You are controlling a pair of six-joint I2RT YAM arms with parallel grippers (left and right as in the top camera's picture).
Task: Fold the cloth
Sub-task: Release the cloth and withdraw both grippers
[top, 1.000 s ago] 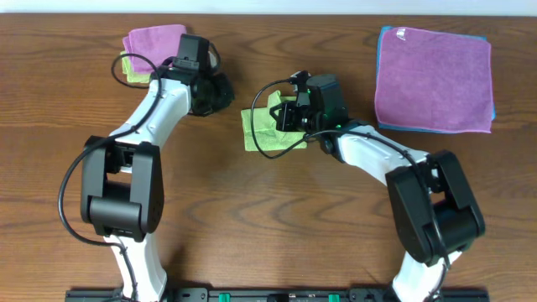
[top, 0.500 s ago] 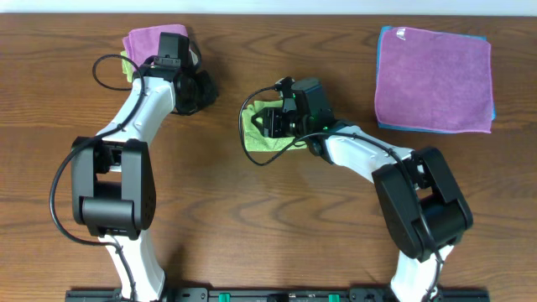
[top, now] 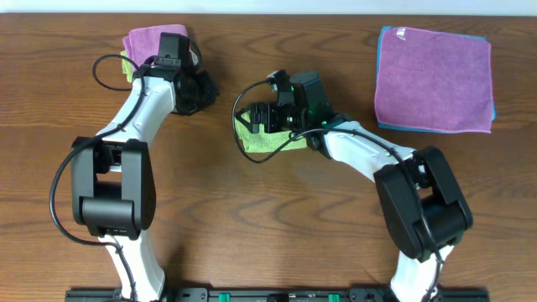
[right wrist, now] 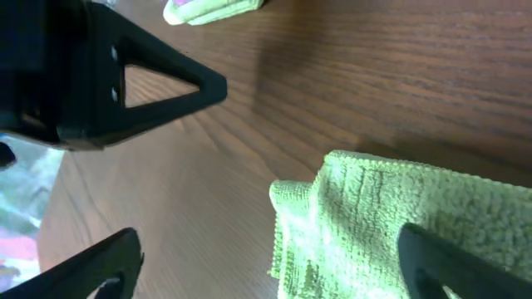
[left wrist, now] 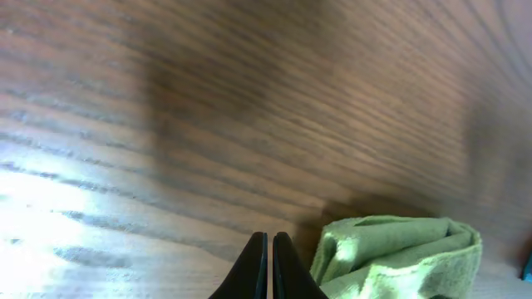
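My right gripper needs to back away, since it hangs over the green cloth's end (top: pixel 244 128) nearest my left gripper, and my left gripper should take that end (top: pixel 249 145).
The green cloth (top: pixel 262 137) lies folded into a small bundle on the wooden table (top: pixel 277 218), just left of centre. My right gripper (top: pixel 268 119) hangs over its far edge with jaws wide open. In the right wrist view, the cloth (right wrist: pixel 399 216) lies between and under the spread fingertips, and the right gripper (right wrist: pixel 270 266) holds nothing. My left gripper (top: pixel 204 91) is shut and empty, off to the cloth's upper left. The left wrist view shows the left gripper (left wrist: pixel 270 266) closed above bare wood, with the green cloth (left wrist: pixel 399 253) just to its right.
A pink folded cloth (top: pixel 151 39) on top of a green one sits at the back left, beside the left arm. A flat stack of purple and blue cloths (top: pixel 433 80) lies at the back right. The left arm's black gripper body (right wrist: pixel 125 83) shows in the right wrist view.
My right gripper has opened and let go of the green cloth, which now lies slightly further left. The left arm drew back toward the pile at the back left, then held still.
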